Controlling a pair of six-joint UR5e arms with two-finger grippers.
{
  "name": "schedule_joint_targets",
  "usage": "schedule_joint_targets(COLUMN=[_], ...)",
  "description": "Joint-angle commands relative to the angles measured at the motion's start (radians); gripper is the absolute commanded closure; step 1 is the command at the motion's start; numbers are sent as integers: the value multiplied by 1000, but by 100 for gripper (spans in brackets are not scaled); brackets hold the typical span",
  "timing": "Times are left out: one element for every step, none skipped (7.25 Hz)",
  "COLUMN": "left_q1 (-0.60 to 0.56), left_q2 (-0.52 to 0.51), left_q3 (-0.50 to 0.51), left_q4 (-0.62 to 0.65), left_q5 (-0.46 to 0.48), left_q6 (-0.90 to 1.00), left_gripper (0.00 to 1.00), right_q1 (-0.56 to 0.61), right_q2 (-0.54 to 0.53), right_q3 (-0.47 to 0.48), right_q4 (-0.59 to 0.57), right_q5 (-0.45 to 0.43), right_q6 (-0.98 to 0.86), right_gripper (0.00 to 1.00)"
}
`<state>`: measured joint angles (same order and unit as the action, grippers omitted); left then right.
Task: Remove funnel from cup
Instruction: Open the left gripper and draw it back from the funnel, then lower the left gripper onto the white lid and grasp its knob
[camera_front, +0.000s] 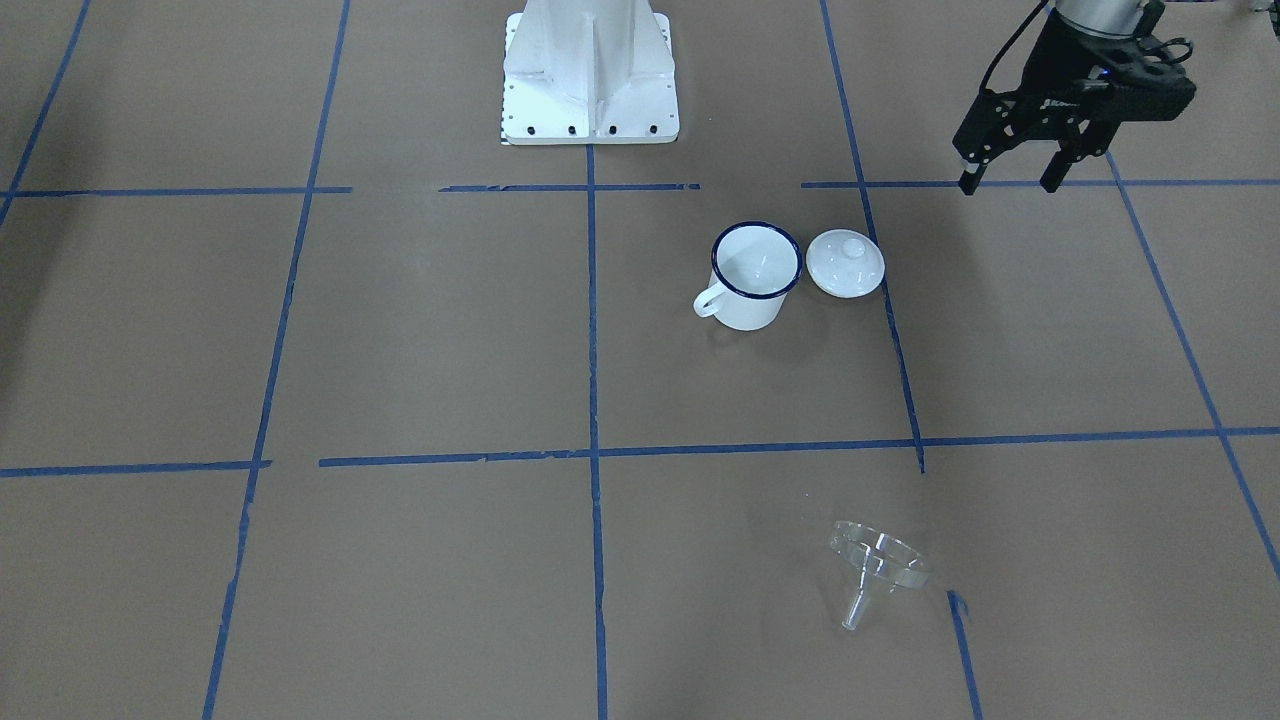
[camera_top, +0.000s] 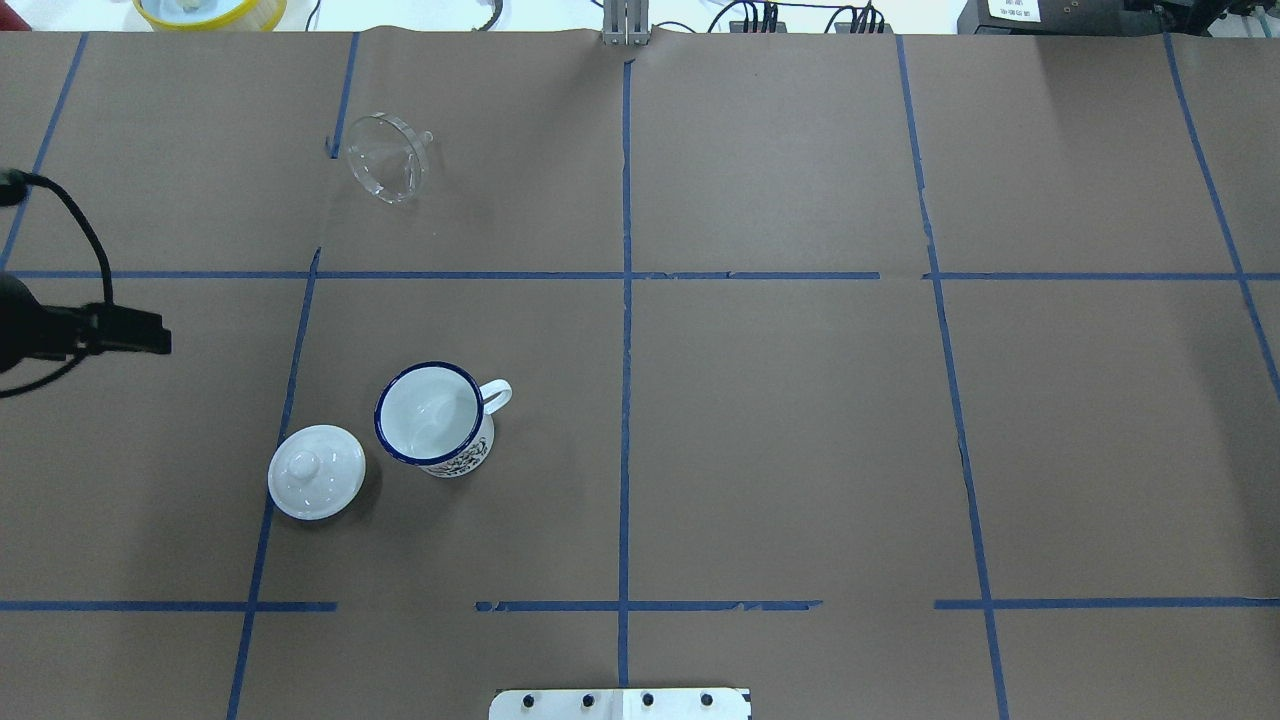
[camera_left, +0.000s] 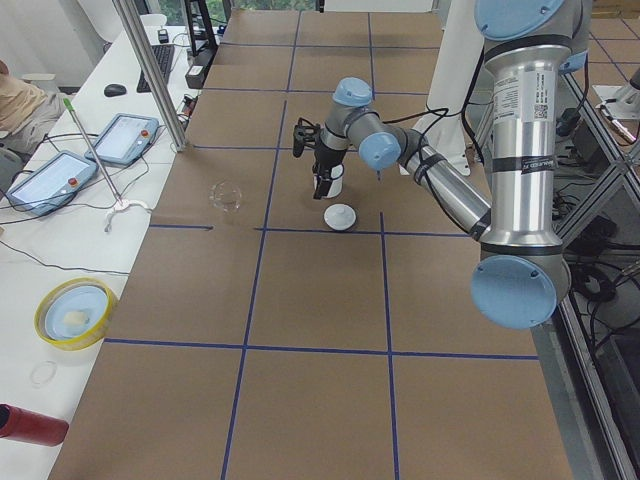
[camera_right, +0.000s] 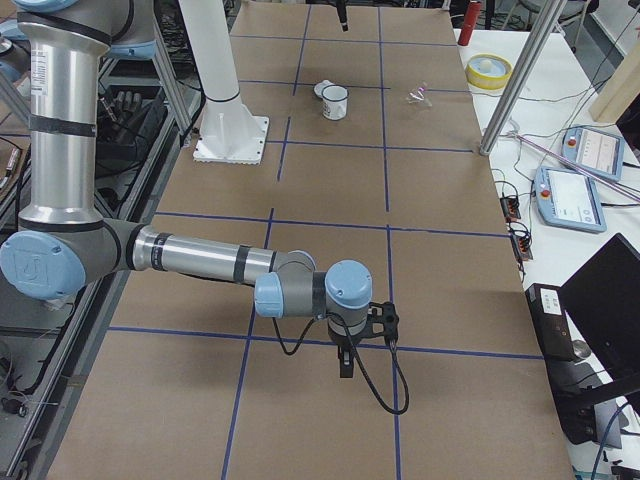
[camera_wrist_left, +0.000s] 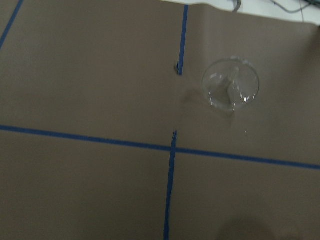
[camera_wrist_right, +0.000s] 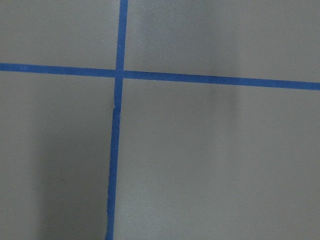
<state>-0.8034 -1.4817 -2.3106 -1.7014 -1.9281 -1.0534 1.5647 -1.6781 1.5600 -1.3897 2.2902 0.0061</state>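
Note:
The white lid (camera_front: 846, 264) will rest flat over the mug's opening when the robot lowers it, since the lid looks about as wide as the mug's blue rim (camera_front: 753, 295).
The clear funnel (camera_front: 878, 570) lies on its side on the brown table, well apart from the cup; it also shows in the overhead view (camera_top: 385, 168) and the left wrist view (camera_wrist_left: 230, 90). The white mug with the blue rim (camera_front: 755, 275) stands upright and empty (camera_top: 435, 420). My left gripper (camera_front: 1008, 185) hangs open and empty above the table, off to the side of the mug and the lid. My right gripper (camera_right: 345, 365) shows only in the exterior right view, far from both things, and I cannot tell if it is open or shut.
A white knobbed lid (camera_front: 845, 263) (camera_top: 316, 471) lies right beside the mug. The robot's white base (camera_front: 590, 90) stands at the table's near-robot edge. A yellow bowl (camera_top: 210, 10) and tablets sit on the side bench beyond the far edge.

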Motion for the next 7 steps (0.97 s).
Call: schedule_joint_targets(left_q1=[151, 168, 177, 194, 219, 236, 240], left_q2=[-9, -85, -130, -149, -150, -152, -164], left_q3=[89, 176, 230, 247, 258, 285, 310], left_q4=[-7, -7, -11, -12, -53, -90, -105], left_q5=[3, 4, 3, 3, 3, 6, 9], left_q6=[-86, -103, -102, -109, -153, -172, -172], left_gripper=[0, 0, 0, 0, 0, 0, 0], right_q1=[0, 0, 0, 0, 0, 0, 0], right_q2=[0, 0, 0, 0, 0, 0, 0], right_q3=[0, 0, 0, 0, 0, 0, 0], right_q4=[0, 0, 0, 0, 0, 0, 0], right_q5=[0, 0, 0, 0, 0, 0, 0], right_q6=[0, 0, 0, 0, 0, 0, 0], right_gripper=[0, 0, 0, 0, 0, 0, 0])
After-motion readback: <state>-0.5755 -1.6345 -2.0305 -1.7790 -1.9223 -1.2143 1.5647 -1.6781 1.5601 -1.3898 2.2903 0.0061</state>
